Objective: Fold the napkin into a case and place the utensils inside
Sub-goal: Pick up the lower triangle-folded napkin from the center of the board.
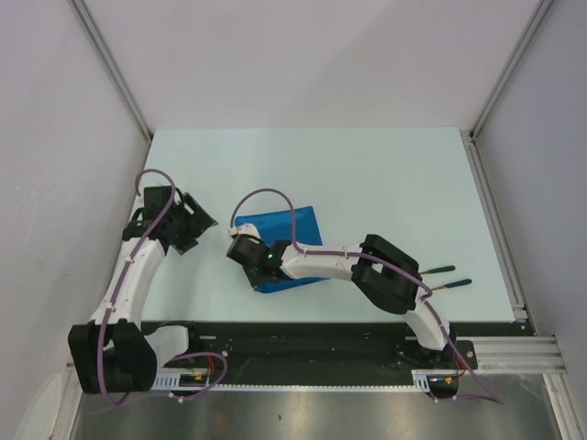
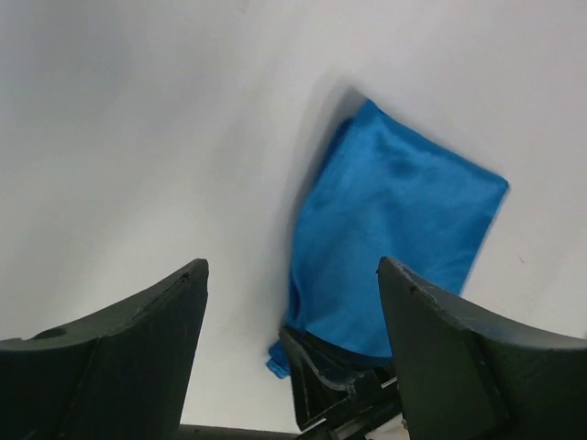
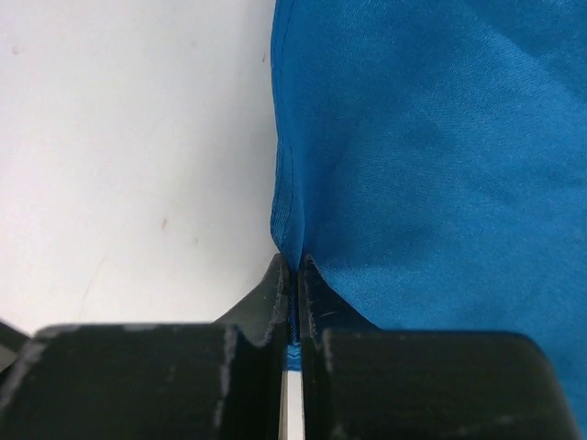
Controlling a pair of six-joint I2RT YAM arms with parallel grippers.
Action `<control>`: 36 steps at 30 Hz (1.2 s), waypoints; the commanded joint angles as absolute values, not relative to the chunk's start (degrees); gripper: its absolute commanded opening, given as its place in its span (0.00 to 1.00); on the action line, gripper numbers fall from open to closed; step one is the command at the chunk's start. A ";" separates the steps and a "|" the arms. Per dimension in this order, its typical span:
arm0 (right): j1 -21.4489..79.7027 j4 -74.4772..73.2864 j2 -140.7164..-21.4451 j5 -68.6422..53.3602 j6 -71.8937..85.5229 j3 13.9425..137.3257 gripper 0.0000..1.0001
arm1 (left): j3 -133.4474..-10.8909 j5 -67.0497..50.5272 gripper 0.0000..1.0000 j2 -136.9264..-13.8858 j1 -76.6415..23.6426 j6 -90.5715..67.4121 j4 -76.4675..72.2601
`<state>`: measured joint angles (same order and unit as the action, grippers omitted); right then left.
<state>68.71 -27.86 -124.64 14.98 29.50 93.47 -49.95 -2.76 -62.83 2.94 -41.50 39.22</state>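
Observation:
The blue napkin's far corner [image 2: 362,117] bends gently above its shadow, so its side [image 2: 316,206] will fold over in a loose curve when the robot carries it across.
The blue napkin [image 1: 292,226] lies folded into a rectangle at the table's middle, partly under my right arm. My right gripper [image 1: 240,244] is shut on the napkin's left edge; in the right wrist view the cloth [image 3: 431,156] is pinched between the closed fingertips [image 3: 293,268]. My left gripper [image 1: 198,225] is open and empty, just left of the napkin. In the left wrist view it [image 2: 292,273] faces the napkin [image 2: 394,220] and the right gripper's fingers [image 2: 321,376]. Two dark utensil handles [image 1: 438,270] [image 1: 456,283] lie at the right; their heads are hidden behind my right arm.
The pale table [image 1: 367,174] is walled at the back and both sides. A metal rail [image 1: 495,220] runs along its right edge. The arm bases sit on a black strip [image 1: 303,344] at the near edge.

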 commanded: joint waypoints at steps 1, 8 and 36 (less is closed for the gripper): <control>66.02 -17.25 -117.81 2.66 31.27 82.22 0.00 | -47.81 -19.23 0.81 -66.17 3.34 -39.64 27.52; 60.82 -0.62 -110.75 -11.76 36.20 70.41 0.00 | -48.42 -24.61 0.86 -76.79 2.46 -41.84 22.23; 53.62 18.36 -103.27 -22.06 45.17 55.55 0.00 | -52.03 -18.46 0.56 -94.57 -6.06 -44.82 18.72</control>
<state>54.17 13.72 -106.19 -20.56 43.99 56.49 -50.39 -19.44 -93.82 -4.75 -43.55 20.58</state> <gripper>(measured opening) 0.031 0.593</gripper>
